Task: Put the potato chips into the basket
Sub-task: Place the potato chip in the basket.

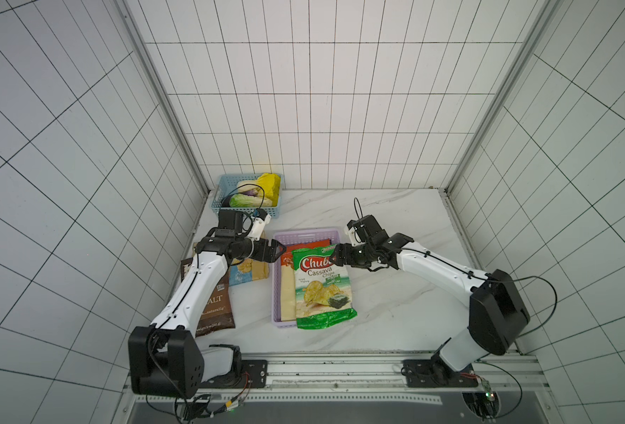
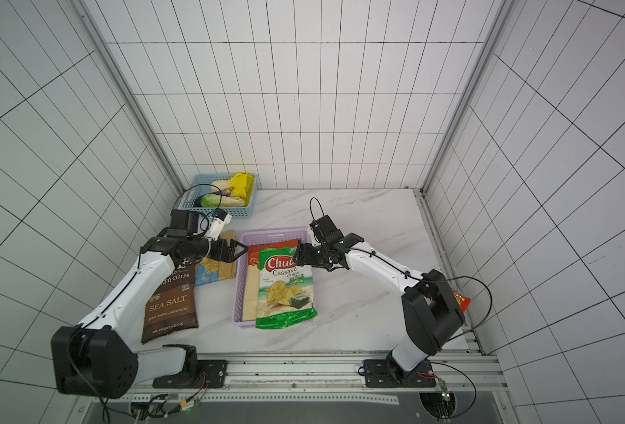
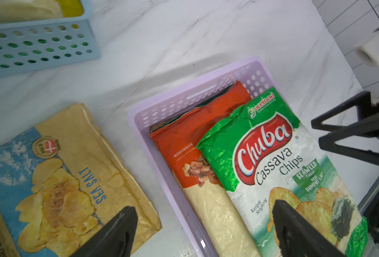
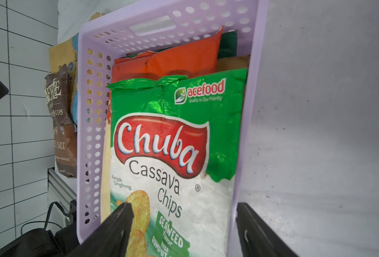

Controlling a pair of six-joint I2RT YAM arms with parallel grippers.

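Observation:
The green Chuba bag sticks out over the basket's rim [image 1: 350,304] on the right gripper's side, so the robot's left gripper should pinch the bag's opposite top corner [image 1: 296,254] and pull it inward.
The lilac basket [image 1: 305,232] [image 2: 272,234] [image 3: 175,102] [image 4: 150,24] stands mid-table. An orange-cream bag [image 1: 303,245] [image 2: 267,247] [image 3: 195,133] [image 4: 184,57] of potato chips lies in it. On top lies the green Chuba bag [image 1: 320,286] [image 2: 285,286] [image 3: 273,166] [image 4: 173,144], overhanging the near right corner. A dark green bag edge [image 4: 227,44] shows underneath. My left gripper [image 1: 280,251] [image 2: 243,249] [image 3: 203,207] hovers open over the basket's left rim. Open too, my right gripper [image 1: 335,257] [image 2: 296,257] [image 4: 183,205] straddles the Chuba bag's far right corner and the basket's right rim.
Left of the basket, a tan sea-salt chips bag [image 1: 248,271] [image 2: 217,271] [image 3: 61,178] and a brown Kettle bag [image 1: 215,304] [image 2: 169,304] [image 4: 61,124] lie on the table, partly under my left arm. A blue basket [image 1: 248,211] [image 2: 230,211] [image 3: 39,44] of vegetables stands far left.

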